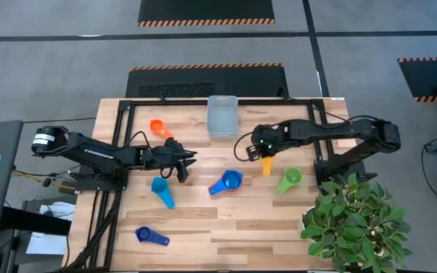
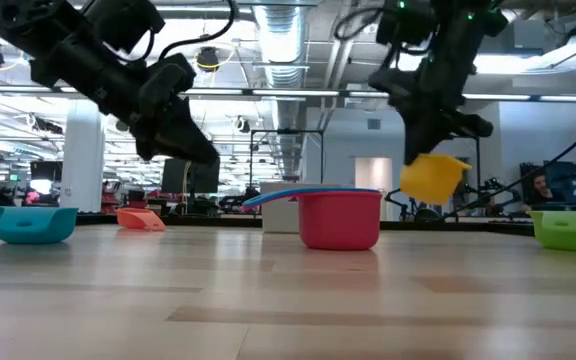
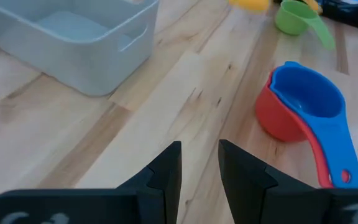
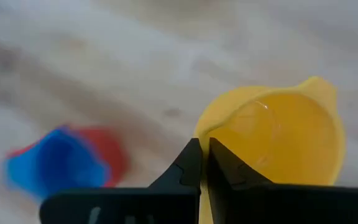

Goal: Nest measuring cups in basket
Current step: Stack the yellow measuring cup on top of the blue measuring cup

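Note:
The yellow cup (image 1: pixel 267 166) is up with its opening facing up and the blue cup's bowl (image 1: pixel 233 179) is empty, so my right gripper should go to the blue cup next and let go there.
The pale basket (image 1: pixel 222 115) stands at the table's far middle and also fills a corner of the left wrist view (image 3: pixel 73 43). My right gripper (image 1: pixel 262 154) hovers near it, shut on the yellow cup (image 2: pixel 433 178). My left gripper (image 1: pixel 187 163) floats narrowly open above bare wood (image 3: pixel 201 165), holding nothing. A blue cup sits nested in the red cup (image 1: pixel 226 182) between the arms. The green cup (image 1: pixel 288 180), light blue cup (image 1: pixel 161 189), orange cup (image 1: pixel 158 127) and a dark blue cup (image 1: pixel 150 236) lie apart on the table. My right gripper pinches the yellow cup by its rim (image 4: pixel 205 127) on the side nearest the wrist. The fingers come from above, slanting down. The cup is lifted clear of the table and hangs tilted below the fingertips (image 2: pixel 438 180).
A potted plant (image 1: pixel 355 224) stands at the table's near right corner. Bare wood lies between the nested red and blue pair and the basket. The room beyond the far edge shows in the low view.

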Robot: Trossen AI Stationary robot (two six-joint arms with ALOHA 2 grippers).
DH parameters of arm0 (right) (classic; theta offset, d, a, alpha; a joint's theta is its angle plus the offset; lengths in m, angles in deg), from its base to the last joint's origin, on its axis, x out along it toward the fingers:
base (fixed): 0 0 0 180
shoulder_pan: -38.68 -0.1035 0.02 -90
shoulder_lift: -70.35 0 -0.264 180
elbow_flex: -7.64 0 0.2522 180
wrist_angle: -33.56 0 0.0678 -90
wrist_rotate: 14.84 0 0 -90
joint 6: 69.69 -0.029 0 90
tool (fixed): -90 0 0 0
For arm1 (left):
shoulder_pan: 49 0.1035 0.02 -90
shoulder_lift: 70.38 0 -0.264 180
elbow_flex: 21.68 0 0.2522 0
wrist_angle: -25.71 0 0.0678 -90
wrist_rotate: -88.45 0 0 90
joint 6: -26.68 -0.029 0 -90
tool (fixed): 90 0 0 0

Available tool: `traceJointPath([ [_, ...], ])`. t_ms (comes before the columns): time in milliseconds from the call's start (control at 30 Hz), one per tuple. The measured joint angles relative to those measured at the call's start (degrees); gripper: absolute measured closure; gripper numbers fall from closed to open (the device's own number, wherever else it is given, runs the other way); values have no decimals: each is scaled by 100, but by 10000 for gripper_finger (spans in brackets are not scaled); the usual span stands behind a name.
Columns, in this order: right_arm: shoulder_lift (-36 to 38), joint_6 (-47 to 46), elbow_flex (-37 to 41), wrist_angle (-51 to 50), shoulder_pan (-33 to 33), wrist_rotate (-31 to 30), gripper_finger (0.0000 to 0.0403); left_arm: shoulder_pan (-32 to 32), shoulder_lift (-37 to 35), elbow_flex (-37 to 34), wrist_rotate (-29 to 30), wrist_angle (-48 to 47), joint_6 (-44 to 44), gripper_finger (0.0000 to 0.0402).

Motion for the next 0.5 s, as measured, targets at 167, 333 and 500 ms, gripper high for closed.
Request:
traceJointPath([
  [167, -275, -319, -429, 151, -550, 240, 390, -4, -2, 288, 33, -505, -184, 308],
  [333, -781, -616, -1185, -114, -1040, 240, 389, -4, -2, 376, 135, -701, -345, 308],
  [500, -1402, -905, -2073, -535, -1308, 240, 382, 13, -2, 385, 283, -698, -520, 308],
])
